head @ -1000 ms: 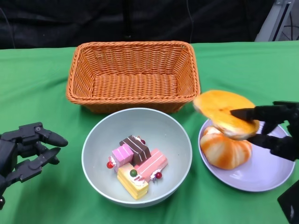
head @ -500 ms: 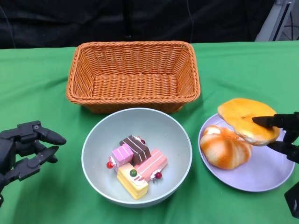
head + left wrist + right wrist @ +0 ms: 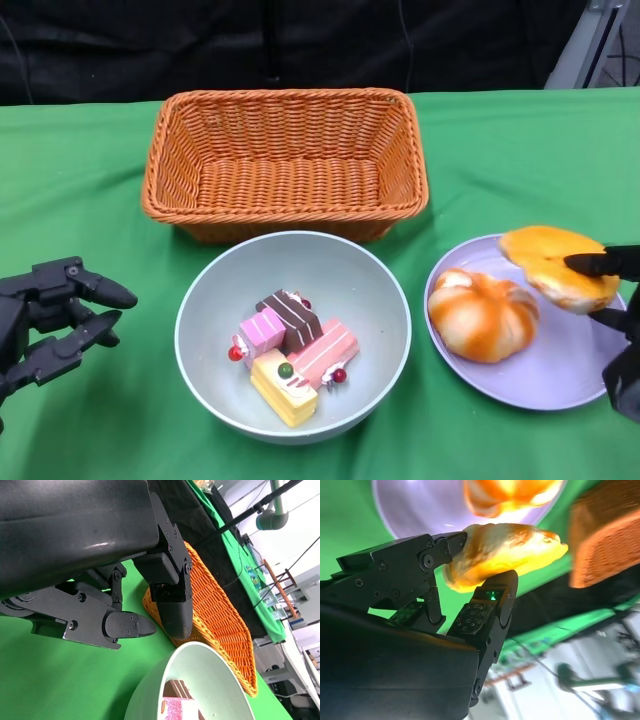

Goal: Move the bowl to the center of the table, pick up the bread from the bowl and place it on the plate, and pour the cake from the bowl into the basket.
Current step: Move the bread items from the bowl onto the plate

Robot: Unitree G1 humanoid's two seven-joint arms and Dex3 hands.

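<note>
The cake pieces [image 3: 293,352] are lying loose below the bowl's smooth side [image 3: 365,298], so I expect them all to slide out into the basket when I tip the bowl.
The pale green bowl [image 3: 205,300] sits mid-table, in front of the orange wicker basket [image 3: 287,165], with several small cake pieces [image 3: 290,352] inside. To its right stands a lilac plate [image 3: 560,375] carrying a round striped bread [image 3: 482,315]. My right hand [image 3: 618,300] pinches a flat golden bread [image 3: 558,266] above the plate's far right rim; the right wrist view shows the fingers [image 3: 485,610] clamped around that bread [image 3: 505,550]. My left hand [image 3: 50,315] hovers left of the bowl, fingers apart, holding nothing.
Green cloth covers the table. The basket [image 3: 215,610] stands behind the bowl [image 3: 195,680], almost touching its far rim. Dark drapes hang beyond the table's far edge. Bare cloth lies left of the basket and at the far right.
My right hand has carried the flat bread rightward and down, from beside the basket's corner to over the plate's far right. The left hand has barely shifted.
</note>
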